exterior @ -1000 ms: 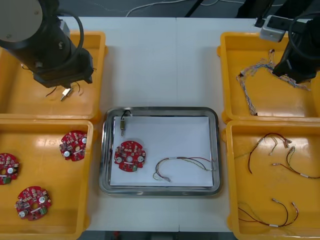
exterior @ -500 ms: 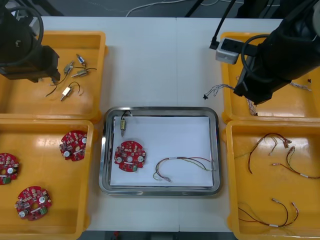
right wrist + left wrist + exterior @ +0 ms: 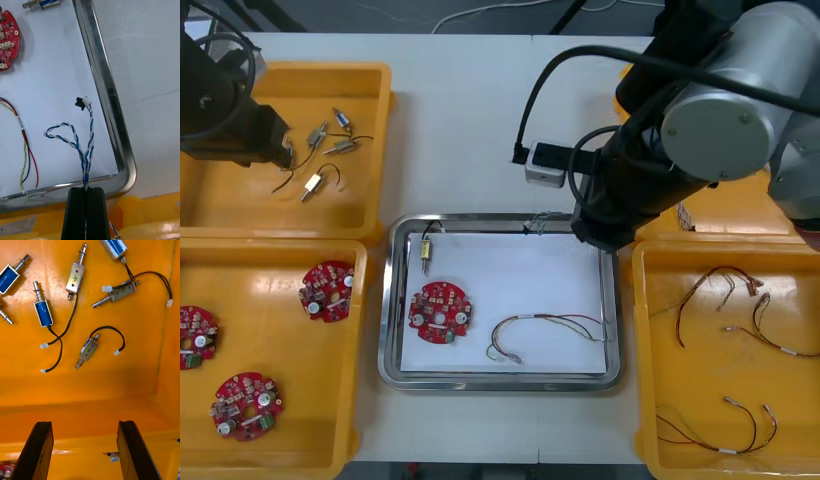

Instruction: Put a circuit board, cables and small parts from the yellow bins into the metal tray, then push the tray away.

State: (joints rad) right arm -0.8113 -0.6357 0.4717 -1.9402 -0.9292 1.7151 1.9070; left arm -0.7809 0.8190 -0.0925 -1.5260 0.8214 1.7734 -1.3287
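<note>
My gripper will lift the brass small metal part (image 3: 312, 185) away alone, and the part's wire will stay curved, because the black wire (image 3: 333, 167) arches clear of the others.
My right gripper (image 3: 87, 193) is shut on a twisted blue and white cable (image 3: 80, 138). The cable dangles over the white inside of the metal tray (image 3: 108, 108), close to its far right corner. From the front, the right arm (image 3: 650, 150) covers that corner, with the cable's end (image 3: 545, 218) showing at the rim. In the tray (image 3: 500, 381) lie a round red circuit board (image 3: 440, 311), a red and yellow cable (image 3: 545, 330) and a small metal part (image 3: 425, 250). My left gripper (image 3: 84, 450) stands open above small metal parts (image 3: 90, 348) in the far left bin (image 3: 370, 130).
The near left bin (image 3: 290, 270) holds three red circuit boards (image 3: 327, 291). In the near right bin (image 3: 650, 350) lie red and black cables (image 3: 725, 290). The far right bin (image 3: 740, 205) sits partly under the right arm. Bare table stretches beyond the tray.
My right arm has swung from the far right bin to the tray's far right corner, carrying the blue and white cable. The left arm has drawn back to the left off the small parts.
</note>
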